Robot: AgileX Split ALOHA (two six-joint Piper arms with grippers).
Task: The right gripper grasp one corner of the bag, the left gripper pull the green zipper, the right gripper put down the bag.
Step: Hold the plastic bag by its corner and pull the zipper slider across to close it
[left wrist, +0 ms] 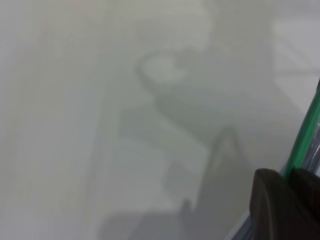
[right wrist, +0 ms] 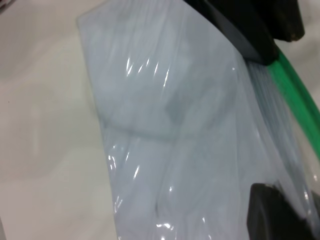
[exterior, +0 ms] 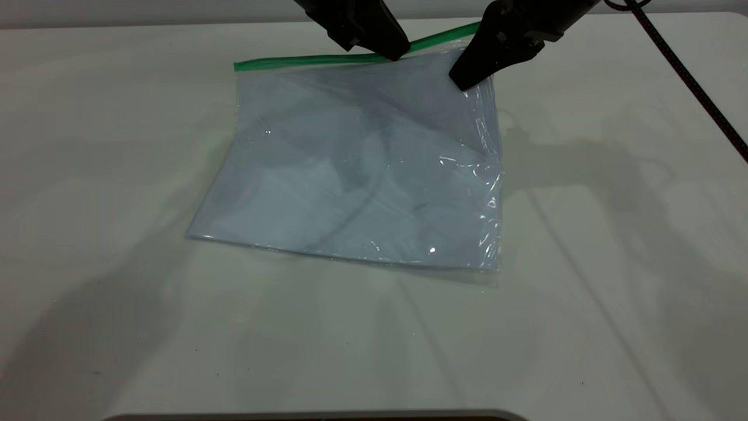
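Observation:
My right gripper should keep gripping the bag's corner until the pull reaches the zipper's other end [exterior: 242, 66], since the green zipper [exterior: 422, 44] runs through my left gripper's fingers.
The bag [exterior: 362, 169] is held up over the white table by both grippers, with the green zipper [exterior: 304, 61] along its far edge. My left gripper [exterior: 396, 54] is shut on the green zipper about two thirds along towards the right. In the left wrist view the green zipper [left wrist: 306, 135] runs in between its fingers [left wrist: 270, 200]. My right gripper [exterior: 461, 82] is shut on the bag's far right corner and holds that end of the green zipper well above the table; the corner itself is hidden behind it. In the right wrist view, plastic of the bag [right wrist: 165, 125] drapes over one of its fingers [right wrist: 272, 215].
The right arm's braided cable [exterior: 689, 82] runs across the table's far right. The table [exterior: 584, 304] stretches bare to the front and both sides of the bag. The left gripper also shows in the right wrist view [right wrist: 250, 35] on the green zipper [right wrist: 295, 95].

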